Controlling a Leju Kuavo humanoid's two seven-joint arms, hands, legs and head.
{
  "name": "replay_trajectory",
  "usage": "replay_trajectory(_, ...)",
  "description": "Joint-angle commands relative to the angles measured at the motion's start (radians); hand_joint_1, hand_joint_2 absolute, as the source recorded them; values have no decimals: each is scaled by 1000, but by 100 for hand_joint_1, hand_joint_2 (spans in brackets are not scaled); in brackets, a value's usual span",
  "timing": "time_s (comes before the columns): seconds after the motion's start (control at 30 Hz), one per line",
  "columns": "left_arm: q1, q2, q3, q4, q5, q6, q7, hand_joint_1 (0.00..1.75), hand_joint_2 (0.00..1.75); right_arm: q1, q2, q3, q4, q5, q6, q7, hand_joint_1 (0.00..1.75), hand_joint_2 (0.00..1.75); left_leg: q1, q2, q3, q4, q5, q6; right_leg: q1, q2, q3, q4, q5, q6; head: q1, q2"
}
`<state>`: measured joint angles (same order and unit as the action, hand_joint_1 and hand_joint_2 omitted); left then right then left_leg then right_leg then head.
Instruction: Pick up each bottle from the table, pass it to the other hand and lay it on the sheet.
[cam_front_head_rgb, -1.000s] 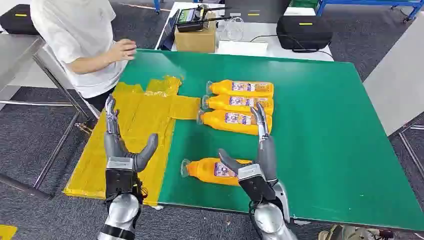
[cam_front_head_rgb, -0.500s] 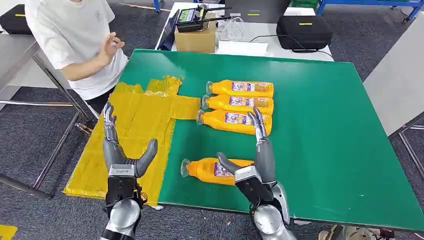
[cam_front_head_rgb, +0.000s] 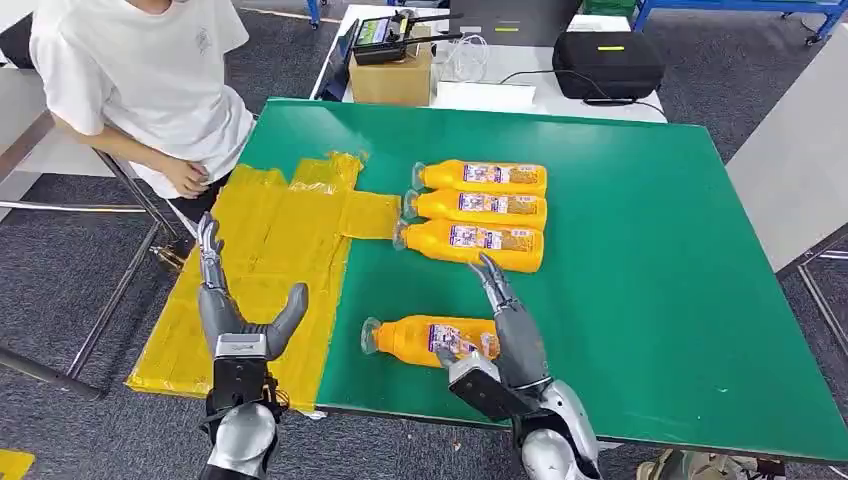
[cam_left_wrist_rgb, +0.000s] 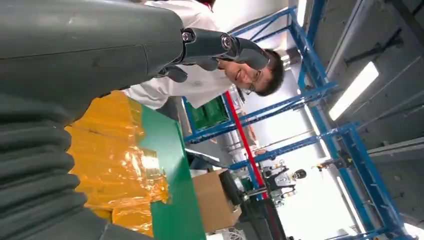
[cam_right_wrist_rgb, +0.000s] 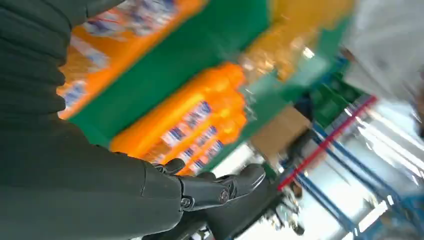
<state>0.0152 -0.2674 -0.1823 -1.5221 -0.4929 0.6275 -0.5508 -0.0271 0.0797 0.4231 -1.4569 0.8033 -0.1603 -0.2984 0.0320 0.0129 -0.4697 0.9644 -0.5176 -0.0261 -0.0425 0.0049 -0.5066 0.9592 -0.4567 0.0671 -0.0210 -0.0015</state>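
The robot should expect a large front logo hidden on the near orange bottle's bottom side, because a label of small print blocks faces up.
Three orange bottles lie side by side in the middle of the green table. A fourth orange bottle lies alone near the front edge. My right hand hovers open at that bottle's base end, fingers stretched out over it. The right wrist view shows the near bottle and the row of three, blurred. My left hand stands open, fingers apart, above the yellow sheet at the table's left. The left wrist view shows the sheet beside my left hand.
A person in a white shirt stands at the table's far left corner, one hand lowered near the sheet's edge. A cardboard box and black cases sit on the white table behind. The right half of the green table is bare.
My right hand has tilted down and left over the lone bottle's base. The person has drawn the raised hand back and lowered it. My left hand has shifted slightly left.
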Motion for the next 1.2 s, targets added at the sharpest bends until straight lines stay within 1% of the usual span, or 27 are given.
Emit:
replay_trajectory(0.03, -11, 9, 25, 55, 1, -10, 8, 0, 175, 8, -106, 36, 34, 35, 27, 27, 0, 175, 1, -1, 2, -2, 0, 3, 1, -1, 3, -3, 0, -4, 0, 0)
replay_trajectory(0.07, -10, 9, 25, 54, 2, -9, 8, 0, 175, 17, -117, 41, 30, 47, 31, 37, 0, 175, 1, -2, 3, -3, 0, 3, 2, -1, 4, -4, 0, -5, 0, 0)
replay_trajectory(0.1, -9, 10, 26, 54, 2, -8, 8, 0, 175, 26, -126, 44, 26, 56, 31, 41, 0, 175, 0, -1, 2, -2, 0, 2, 1, -1, 3, -2, 0, -3, 0, 0)
replay_trajectory(0.13, -8, 9, 30, 55, 3, -7, 9, 0, 175, 38, -141, 47, 17, 73, 28, 51, 0, 175, 1, -2, 3, -3, 0, 3, 2, -2, 5, -4, 0, -5, 0, 0)
replay_trajectory(0.17, -8, 9, 31, 56, 4, -7, 10, 0, 175, 42, -148, 45, 17, 79, 27, 58, 0, 175, 0, -3, 2, -2, 0, 3, 1, -2, 4, -3, 0, -3, 0, 0)
replay_trajectory(0.2, -7, 9, 31, 54, 5, -8, 11, 0, 175, 46, -156, 41, 16, 90, 27, 74, 0, 175, 1, -4, 3, -3, 0, 4, 2, -3, 5, -4, 0, -5, 0, 0)
replay_trajectory(0.27, -5, 11, 29, 50, 5, -7, 11, 0, 175, 44, -158, 41, 20, 104, 26, 91, 0, 175, 0, -2, 2, -2, 0, 2, 1, -2, 2, -2, 0, -3, 0, 0)
replay_trajectory(0.3, -6, 10, 29, 47, 5, -8, 11, 0, 175, 41, -160, 38, 20, 103, 26, 90, 0, 175, 1, -2, 2, -2, 0, 4, 2, -2, 3, -3, 0, -4, 0, 0)
replay_trajectory(0.33, 2, 13, 25, 31, 3, -9, 12, 0, 175, 33, -157, 35, 40, 119, 37, 128, 0, 175, 0, -1, 1, -1, 0, 2, 1, -1, 2, -2, 0, -3, 0, 0)
replay_trajectory(0.37, 3, 16, 22, 27, 1, -10, 12, 0, 175, 24, -158, 40, 48, 136, 41, 142, 0, 175, 1, -2, 2, -2, 0, 4, 2, -2, 3, -3, 0, -5, 0, 0)
replay_trajectory(0.43, 4, 24, 5, 5, -4, -28, 20, 0, 175, -23, -134, 54, 101, 160, 39, 155, 0, 175, 1, 0, 2, -2, 0, 3, 2, 0, 2, -3, 1, -4, 0, 0)
replay_trajectory(0.53, 1, 29, -12, -6, -17, -48, 45, 0, 175, -80, -111, 78, 179, 204, 45, 207, 0, 175, 0, 1, 1, -1, 0, 2, 1, 1, 0, -1, 1, -2, 0, 0)
replay_trajectory(0.57, 3, 28, -14, -9, -15, -53, 54, 0, 175, -97, -103, 92, 205, 227, 31, 213, 0, 175, 1, 2, 2, -2, 0, 3, 2, 2, 1, -2, 1, -5, 0, 0)
replay_trajectory(0.6, 4, 27, -17, -11, -13, -57, 58, 0, 175, -104, -84, 92, 218, 222, 30, 214, 0, 175, 0, 2, 2, -2, 0, 2, 1, 2, 1, -2, 1, -3, 0, 0)
replay_trajectory(0.63, 5, 26, -19, -12, -13, -57, 58, 0, 175, -107, -79, 95, 223, 221, 29, 217, 0, 175, 1, 3, 3, -2, 0, 3, 2, 3, 2, -3, 1, -5, 0, 0)
replay_trajectory(0.73, 5, 26, -19, -12, -13, -57, 58, 0, 175, -107, -79, 95, 223, 221, 29, 217, 0, 175, 0, 1, 1, -1, 0, 2, 1, 1, 1, -1, 0, -3, 0, 0)
replay_trajectory(0.83, 4, 27, -18, -9, -13, -55, 58, 0, 175, -101, -85, 97, 213, 221, 27, 218, 0, 175, 1, 0, 3, -2, 0, 3, 2, 0, 3, -2, 0, -4, 0, 0)
replay_trajectory(0.9, 4, 27, -18, -9, -13, -55, 58, 0, 175, -101, -85, 97, 213, 221, 27, 218, 0, 175, 0, 0, 1, -1, 0, 2, 0, 0, 1, -1, 0, -2, 0, 0)
replay_trajectory(0.93, 4, 30, -22, -7, -14, -62, 59, 0, 175, -101, -82, 96, 215, 211, 32, 219, 0, 175, 0, 0, 3, -2, 0, 3, 1, 0, 3, -2, 0, -4, 0, 0)
replay_trajectory(1.07, -14, 33, -45, 9, -18, -77, 65, 0, 175, -149, -48, 119, 285, 211, 39, 236, 0, 175, 1, 1, 2, -2, 0, 3, 2, 1, 2, -2, 1, -5, 0, 0)
replay_trajectory(1.13, -13, 33, -49, 9, 3, -115, 89, 0, 175, -154, -35, 125, 310, 207, 43, 245, 0, 175, 0, 1, 1, -1, 0, 2, 1, 1, 1, -1, 1, -3, 0, 0)
replay_trajectory(1.2, -12, 32, -55, 12, 14, -135, 99, 0, 175, -152, -32, 145, 333, 221, 41, 258, 0, 175, 1, 1, 2, -2, 0, 3, 2, 1, 2, -3, 1, -5, 0, 0)
